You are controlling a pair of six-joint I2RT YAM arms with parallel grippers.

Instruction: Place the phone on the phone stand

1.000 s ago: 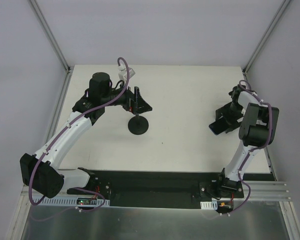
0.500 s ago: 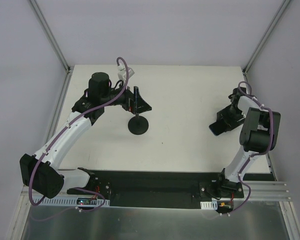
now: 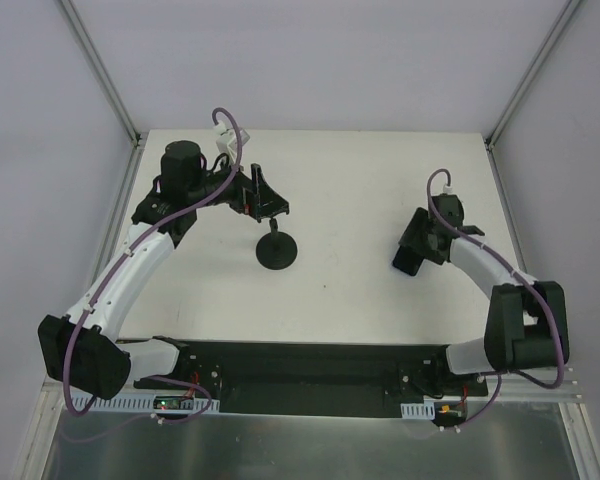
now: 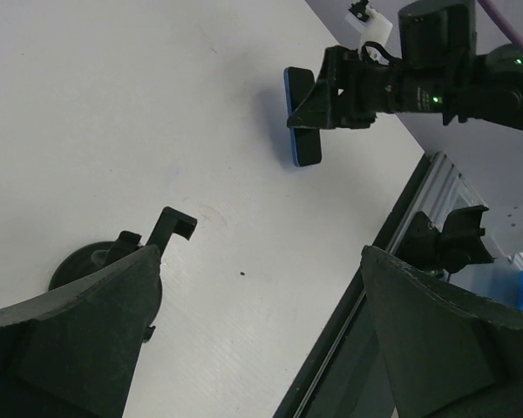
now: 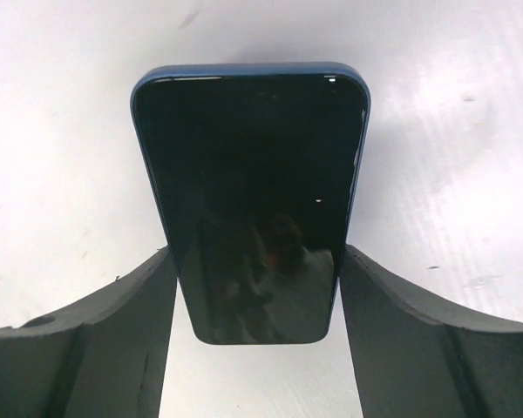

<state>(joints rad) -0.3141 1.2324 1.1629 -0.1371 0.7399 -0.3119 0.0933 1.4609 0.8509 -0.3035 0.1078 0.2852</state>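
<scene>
My right gripper is holding the phone tightly across its long sides (image 5: 358, 178), so next my left gripper grabs the phone's loose end (image 5: 250, 96) first while my right gripper changes its grip.
The phone (image 5: 253, 192), a black face with a blue edge, is clamped by its long sides between my right gripper's (image 5: 254, 254) fingers. In the top view my right gripper (image 3: 416, 248) holds the phone (image 3: 405, 264) above the table, right of centre. It also shows in the left wrist view (image 4: 302, 131), held in the air. The all-black phone stand (image 3: 278, 250) stands at mid-table on its round base, its holder (image 4: 171, 228) empty. My left gripper (image 3: 267, 200) is open just behind the stand, apart from it, and shows open and empty in its own view (image 4: 260, 252).
White table (image 3: 360, 180) with grey walls on three sides. A black strip and aluminium rail (image 3: 310, 375) run along the near edge by the arm bases.
My right arm has swung left toward the table's middle with the phone in its grip. My left arm has drawn back and left a little from the stand.
</scene>
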